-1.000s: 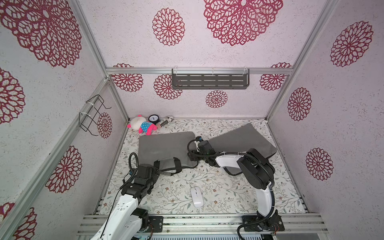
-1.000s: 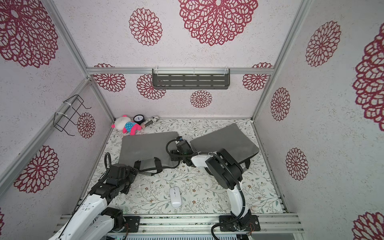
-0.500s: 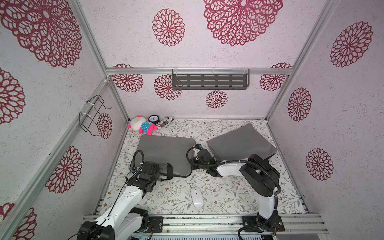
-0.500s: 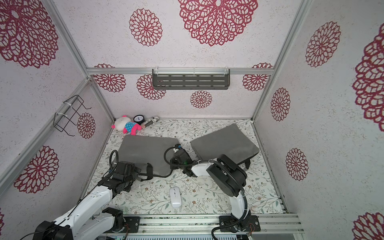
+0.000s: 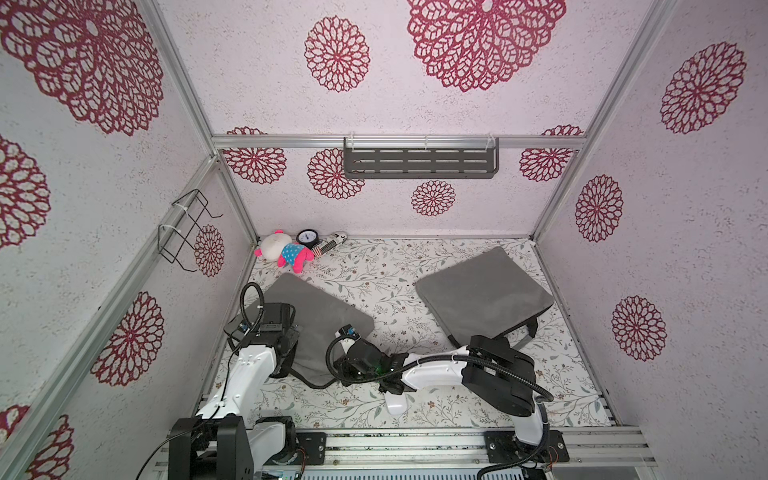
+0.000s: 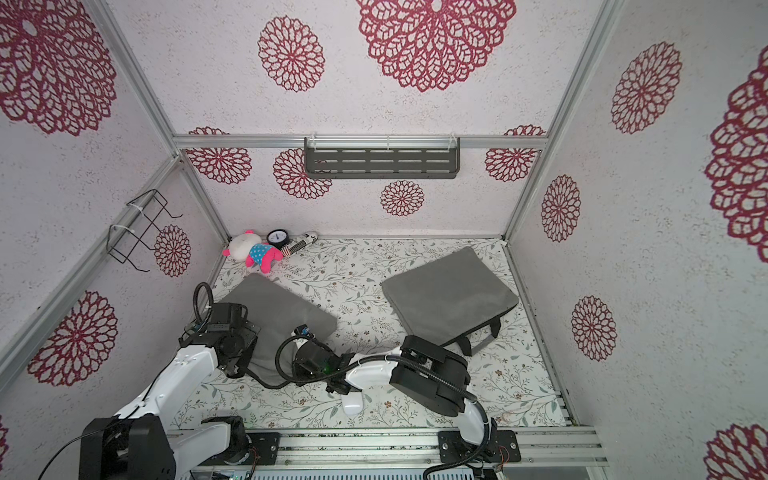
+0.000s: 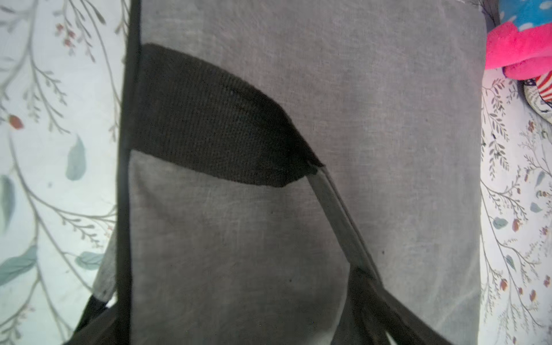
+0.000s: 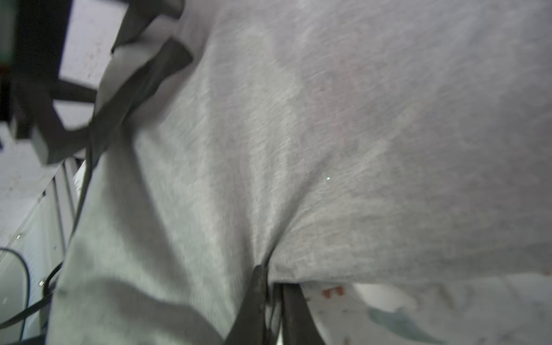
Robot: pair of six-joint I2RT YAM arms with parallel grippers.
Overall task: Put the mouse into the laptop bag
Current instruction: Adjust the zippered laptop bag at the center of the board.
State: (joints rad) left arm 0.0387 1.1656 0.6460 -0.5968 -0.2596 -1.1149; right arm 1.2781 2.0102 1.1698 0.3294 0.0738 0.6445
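Note:
The grey laptop bag (image 5: 324,312) is skewed, so the robot's left gripper should pull the bag's handle edge toward the side (image 5: 205,352) while the right gripper swings the bag straight.
A grey laptop bag (image 5: 320,316) (image 6: 278,311) lies skewed on the floral floor at the left. My right gripper (image 5: 338,371) (image 6: 291,369) is at its near edge. In the right wrist view the fingers (image 8: 254,301) are shut on a bunched fold of the bag's fabric (image 8: 298,149). My left gripper (image 5: 282,353) hangs over the bag's near-left corner, beside the black handles. Its open fingers show at the bottom of the left wrist view, where bag cloth (image 7: 373,119) and a black strap (image 7: 209,125) fill most of the picture. The white mouse (image 5: 395,406) (image 6: 352,405) lies near the front, partly under my right arm.
A second grey bag (image 5: 482,291) with handles sits at the right. A pink plush toy (image 5: 286,251), a small dial (image 5: 307,238) and a striped tube lie in the back-left corner. A shelf (image 5: 419,160) and a wire rack (image 5: 187,228) hang on the walls.
My right gripper shut on the bag's edge and pulled it toward the front left, turning the bag. My left arm swung in over the bag's near-left corner. The mouse stayed put.

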